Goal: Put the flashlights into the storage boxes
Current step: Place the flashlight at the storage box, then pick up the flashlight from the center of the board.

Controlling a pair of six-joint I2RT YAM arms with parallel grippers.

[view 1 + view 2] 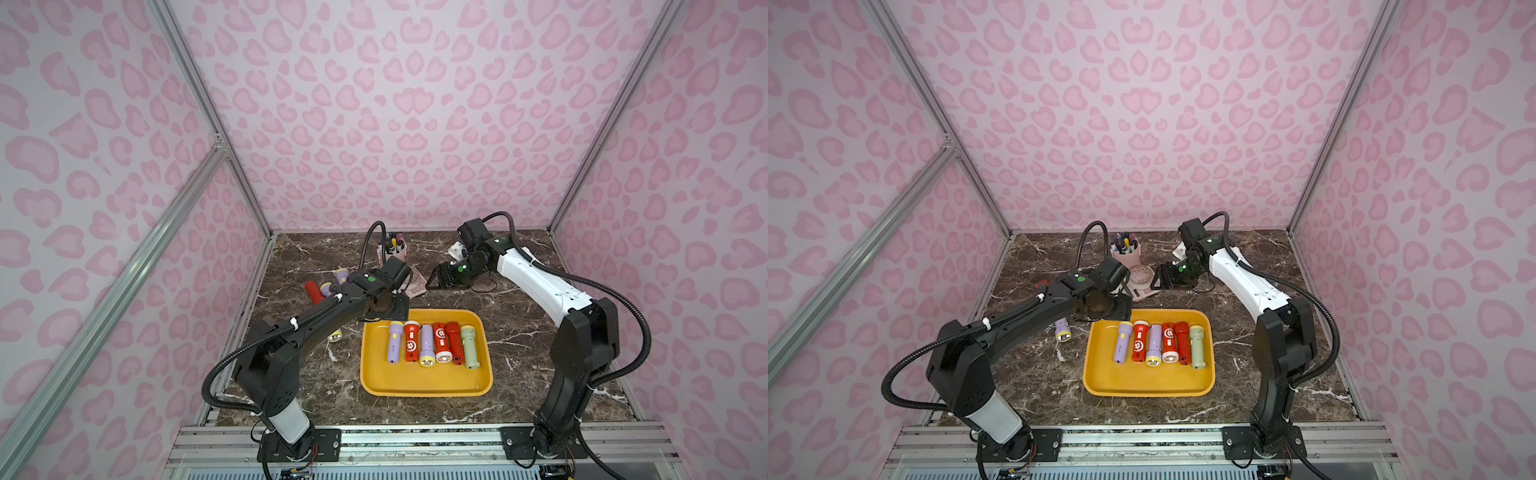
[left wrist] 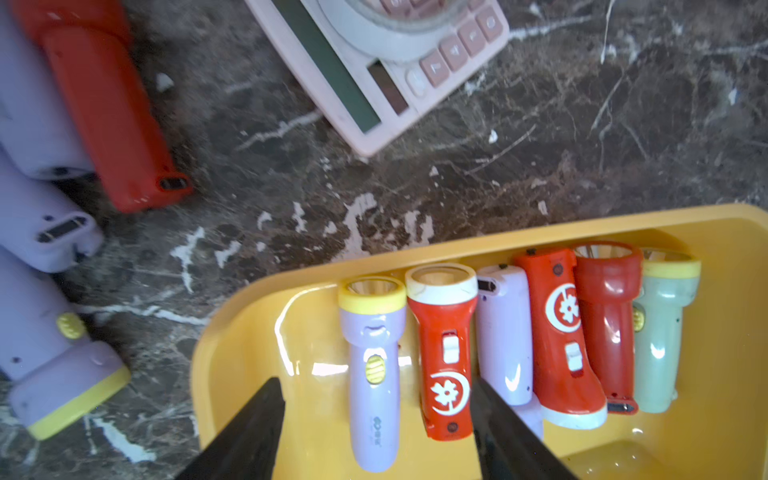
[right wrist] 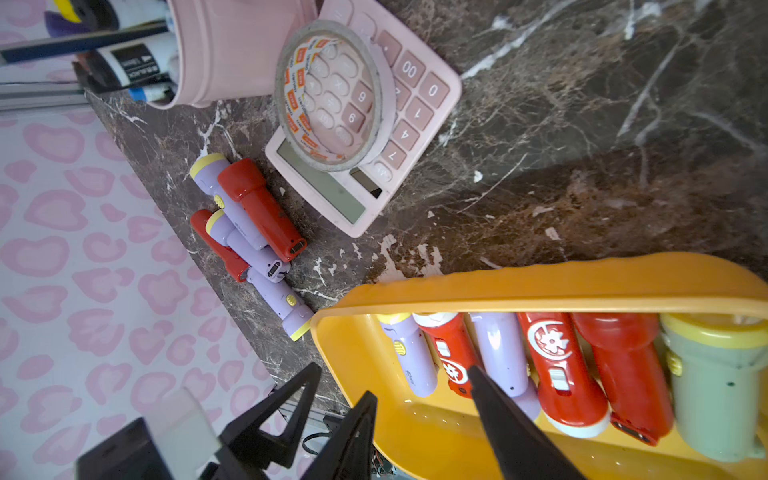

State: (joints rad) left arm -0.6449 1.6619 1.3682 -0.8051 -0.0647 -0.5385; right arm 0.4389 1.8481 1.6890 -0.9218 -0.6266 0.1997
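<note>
The red flashlight closest to the calculator has open space (image 2: 220, 120) next to it, so my left gripper should keep moving over until its fingers straddle the flashlight's body (image 2: 112, 116).
The yellow-orange storage box (image 1: 424, 384) lies mid-table in both top views. Six flashlights lie side by side in it: lilac (image 1: 393, 343), red (image 1: 411, 341), lilac (image 1: 427, 345), red (image 1: 441, 341), red (image 1: 454, 343) and pale green (image 1: 469, 347). My left gripper (image 2: 376, 386) hangs open over the box's far left corner, above the leftmost lilac flashlight (image 2: 372, 374), holding nothing. My right gripper (image 1: 432, 282) is open and empty near the calculator, beyond the box. Loose flashlights (image 3: 249, 216) lie in a cluster at the far left. One more lilac flashlight (image 1: 1062, 330) lies left of the box.
A pink calculator (image 3: 419, 104) with a tape roll (image 3: 332, 95) on it sits behind the box. The pink pen cup (image 1: 1125, 253) stands further back. The left arm reaches across the loose flashlights.
</note>
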